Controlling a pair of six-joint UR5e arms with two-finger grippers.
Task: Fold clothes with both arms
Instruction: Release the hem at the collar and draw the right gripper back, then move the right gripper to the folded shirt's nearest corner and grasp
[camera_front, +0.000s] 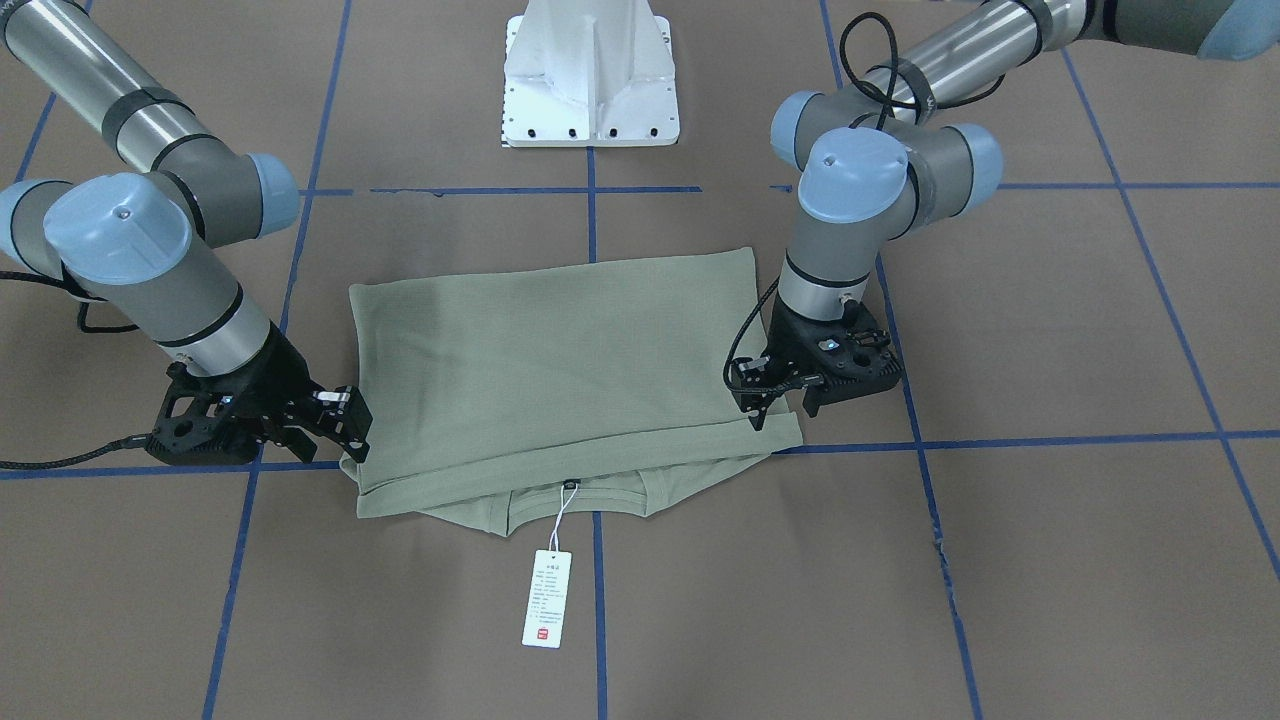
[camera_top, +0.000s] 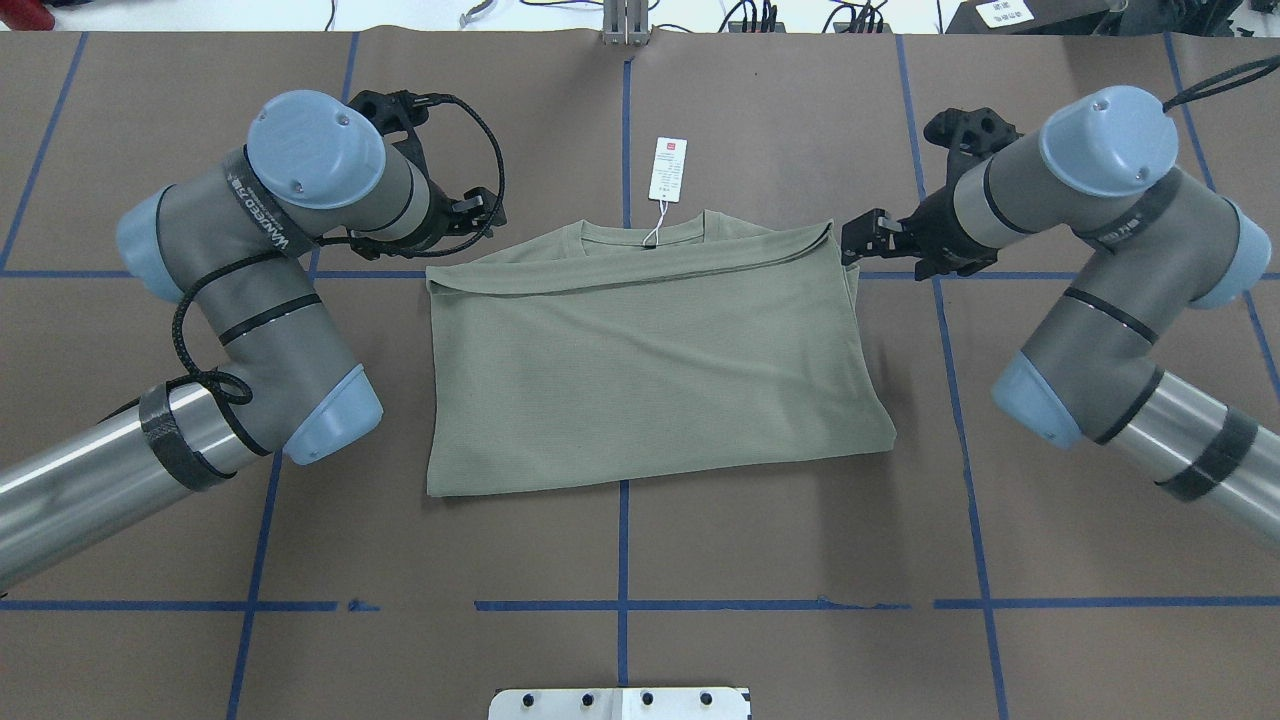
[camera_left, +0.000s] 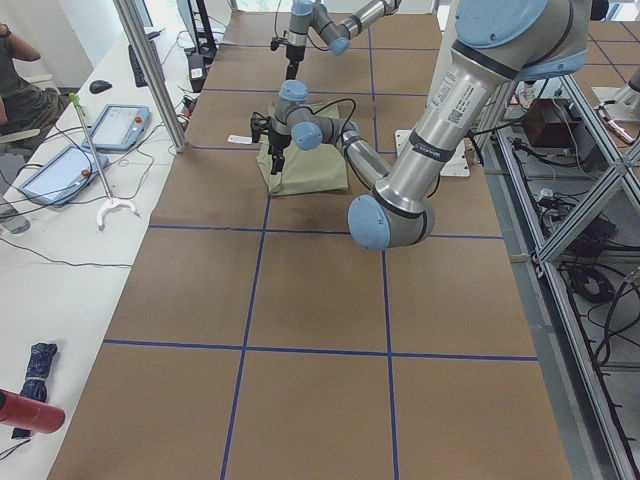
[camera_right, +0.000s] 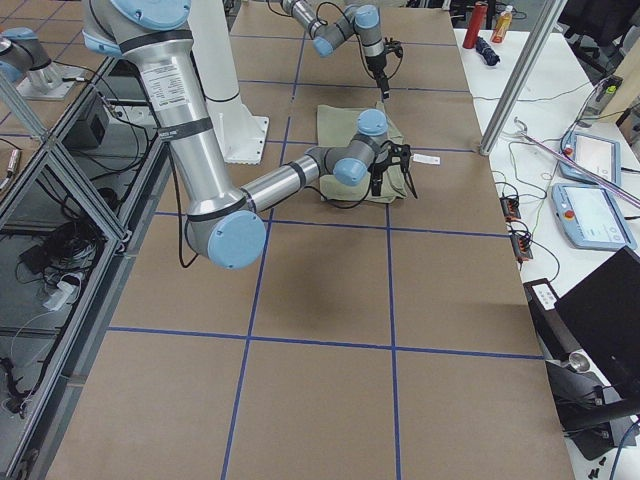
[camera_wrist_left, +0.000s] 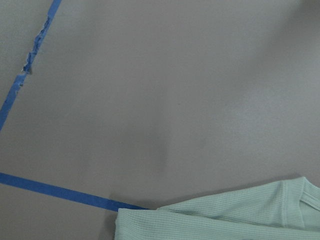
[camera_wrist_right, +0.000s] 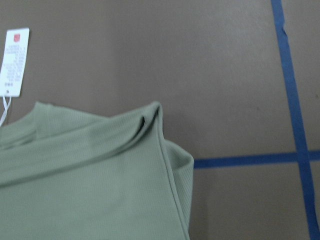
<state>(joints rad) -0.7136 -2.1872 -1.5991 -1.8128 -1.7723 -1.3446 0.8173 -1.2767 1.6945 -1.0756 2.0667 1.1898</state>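
Note:
The shirt's side edge is straight and clear down to its near corner. My right gripper keeps going along that edge and closes on the shirt's near corner.
The sage-green shirt (camera_front: 560, 370) lies folded into a flat rectangle on the brown table (camera_top: 650, 370). Its neck and white hang tag (camera_front: 546, 598) (camera_top: 668, 169) point away from the robot. My left gripper (camera_front: 765, 405) hovers at the shirt's far corner on its side (camera_top: 480, 215); it looks open and holds nothing. My right gripper (camera_front: 350, 425) is at the opposite far corner (camera_top: 862, 240), beside the cloth, and also looks open and empty. The left wrist view shows only a shirt corner (camera_wrist_left: 225, 217). The right wrist view shows the folded corner (camera_wrist_right: 90, 185) and the tag (camera_wrist_right: 14, 61).
The white pedestal base (camera_front: 590, 80) stands at the robot's side of the table. Blue tape lines (camera_top: 622, 560) grid the brown surface. Operator desks with tablets (camera_left: 118, 125) run along the far side.

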